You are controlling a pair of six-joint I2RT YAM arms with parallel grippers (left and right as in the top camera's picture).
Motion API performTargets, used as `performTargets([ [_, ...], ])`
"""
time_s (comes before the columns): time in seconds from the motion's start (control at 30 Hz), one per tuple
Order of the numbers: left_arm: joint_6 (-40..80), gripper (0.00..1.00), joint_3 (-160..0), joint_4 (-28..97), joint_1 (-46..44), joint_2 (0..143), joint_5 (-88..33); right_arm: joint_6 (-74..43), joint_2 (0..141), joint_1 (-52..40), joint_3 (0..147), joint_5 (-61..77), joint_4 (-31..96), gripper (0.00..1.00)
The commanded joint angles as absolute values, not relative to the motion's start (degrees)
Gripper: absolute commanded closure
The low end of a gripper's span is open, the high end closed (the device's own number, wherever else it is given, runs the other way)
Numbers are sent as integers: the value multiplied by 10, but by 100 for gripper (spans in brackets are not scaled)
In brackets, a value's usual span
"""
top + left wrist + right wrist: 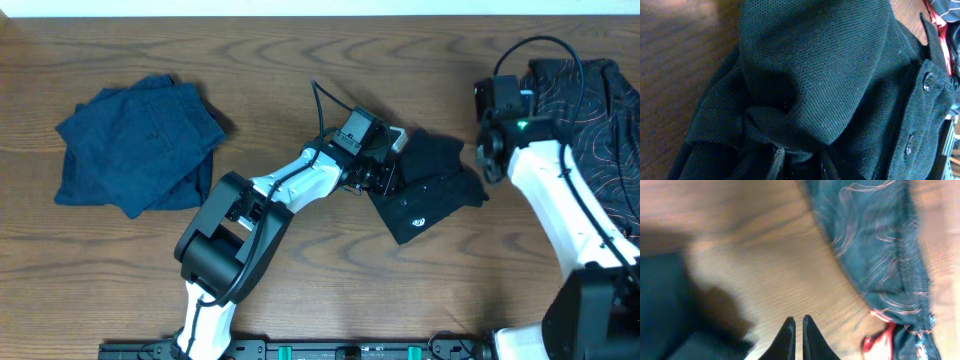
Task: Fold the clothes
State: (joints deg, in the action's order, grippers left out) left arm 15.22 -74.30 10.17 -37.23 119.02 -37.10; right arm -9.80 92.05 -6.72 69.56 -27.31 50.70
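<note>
Next, my right gripper takes the opposite edge [472, 187] and turns the black polo shirt [425, 182] straight, because it lies crooked with my left gripper on a bunched fold.
A black polo shirt [425, 192] lies crumpled at the table's middle right. It fills the left wrist view [815, 75], with its button placket [928, 80] at the right. My left gripper [385, 175] is at the shirt's left edge, and its fingers [800, 162] are shut on a bunched fold of the fabric. My right gripper [488, 160] hovers just right of the shirt. Its fingers [798, 325] are shut and empty over bare wood. The black shirt shows at the left of the right wrist view [665, 305].
A folded blue garment [135, 148] lies at the far left. A dark garment with thin white line patterns [590, 100] is heaped at the right edge behind my right arm and also shows in the right wrist view [875, 245]. The table [330, 290] is brown wood.
</note>
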Motion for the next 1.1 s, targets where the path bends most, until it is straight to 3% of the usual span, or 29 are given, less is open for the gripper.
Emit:
performTargets([
  [0.0, 157, 74, -721, 137, -374, 1210, -355, -23, 902, -76, 713, -53, 576, 94],
  [0.23, 157, 74, -721, 139, -373, 1210, -354, -60, 902, -73, 630, -32, 639, 79],
  [0.4, 157, 74, -721, 139, -373, 1210, -354, -67, 902, -81, 576, 64, 602, 79],
  [0.5, 157, 74, -721, 139, -373, 1210, -354, -89, 902, -84, 549, 55, 547, 79],
  [0.63, 157, 74, -721, 140, -373, 1210, -354, -167, 903, -84, 492, -11, 414, 79],
  [0.8, 157, 74, -721, 142, -373, 1210, -354, -314, 903, -84, 448, -190, 286, 80],
  [1.07, 157, 74, -721, 157, -373, 1210, -354, -271, 895, -73, 478, -291, 183, 71],
])
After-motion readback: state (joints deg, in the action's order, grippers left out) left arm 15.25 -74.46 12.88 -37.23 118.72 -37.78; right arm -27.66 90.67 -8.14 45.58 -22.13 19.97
